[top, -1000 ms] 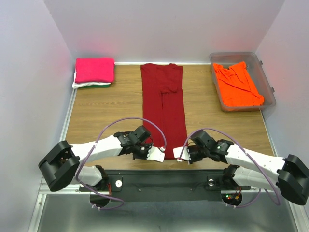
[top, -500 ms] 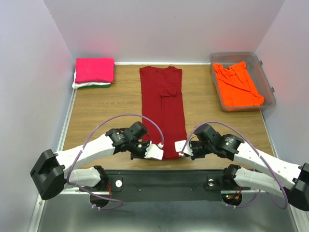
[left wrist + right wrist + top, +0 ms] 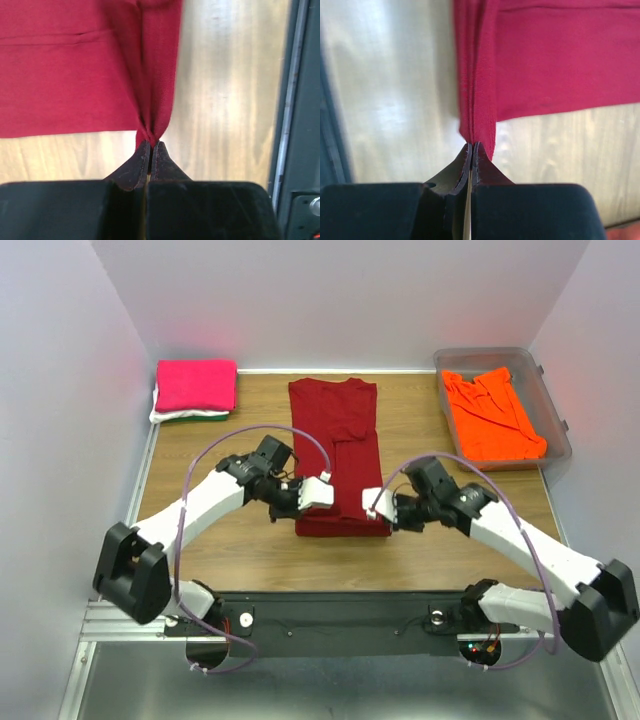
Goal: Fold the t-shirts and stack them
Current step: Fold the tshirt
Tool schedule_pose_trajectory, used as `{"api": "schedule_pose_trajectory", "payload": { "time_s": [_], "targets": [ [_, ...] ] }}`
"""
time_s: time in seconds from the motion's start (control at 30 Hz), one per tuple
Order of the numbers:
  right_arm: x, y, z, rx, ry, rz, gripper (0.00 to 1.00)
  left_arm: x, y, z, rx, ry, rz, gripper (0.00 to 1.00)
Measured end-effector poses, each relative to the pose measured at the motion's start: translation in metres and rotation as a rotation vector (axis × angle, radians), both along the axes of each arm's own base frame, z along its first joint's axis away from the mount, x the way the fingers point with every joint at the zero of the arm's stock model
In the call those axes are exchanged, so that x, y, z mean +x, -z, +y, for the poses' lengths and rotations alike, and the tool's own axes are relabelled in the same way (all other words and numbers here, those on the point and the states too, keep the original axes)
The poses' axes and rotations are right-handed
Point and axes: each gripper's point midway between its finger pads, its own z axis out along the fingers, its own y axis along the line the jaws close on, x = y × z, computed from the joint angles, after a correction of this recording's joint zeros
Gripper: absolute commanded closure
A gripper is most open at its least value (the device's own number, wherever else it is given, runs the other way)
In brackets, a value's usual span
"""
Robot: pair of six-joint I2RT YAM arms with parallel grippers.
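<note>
My right gripper is moving outward with both held corners of the hem [image 3: 347,511] in line with the dark red shirt's edges, and it should move outward next until the hem lies across the middle [image 3: 352,442].
The dark red t-shirt [image 3: 338,445] lies as a long folded strip down the middle of the table, its near end lifted and doubled back. My left gripper [image 3: 322,492] is shut on the near left corner of the dark red shirt [image 3: 150,90]. My right gripper [image 3: 372,504] is shut on the near right corner of the same shirt [image 3: 485,80]. Both hold the hem above the cloth. A folded hot pink shirt [image 3: 196,384] lies on white and green ones at the back left. The bright orange shirt [image 3: 490,415] lies crumpled in the tub.
The clear plastic tub [image 3: 549,410] stands at the back right against the wall. White walls close in the table on three sides. The dark metal rail [image 3: 340,610] with the arm bases runs along the near edge.
Both grippers have lifted the near hem of the dark red shirt and carried it away from the near edge toward the middle, so the strip now looks shorter.
</note>
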Motion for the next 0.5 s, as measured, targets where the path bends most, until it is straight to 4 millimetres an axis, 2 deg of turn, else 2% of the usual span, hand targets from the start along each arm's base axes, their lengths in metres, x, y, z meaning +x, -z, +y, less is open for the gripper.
{"api": "schedule_pose_trajectory", "payload": {
  "time_s": [0.1,0.33,0.5],
  "targets": [
    [0.038,-0.003,-0.002,-0.005,0.024,0.001,1.0,0.028,0.0,0.0,0.005,-0.02,-0.009,1.0],
    [0.115,-0.005,0.005,0.008,0.004,-0.035,0.99,0.125,-0.01,0.0,-0.003,-0.088,-0.079,1.0],
    [0.164,0.006,0.002,0.009,0.014,-0.037,0.99,0.171,-0.004,0.0,0.007,-0.089,-0.107,1.0]
  ]
}}
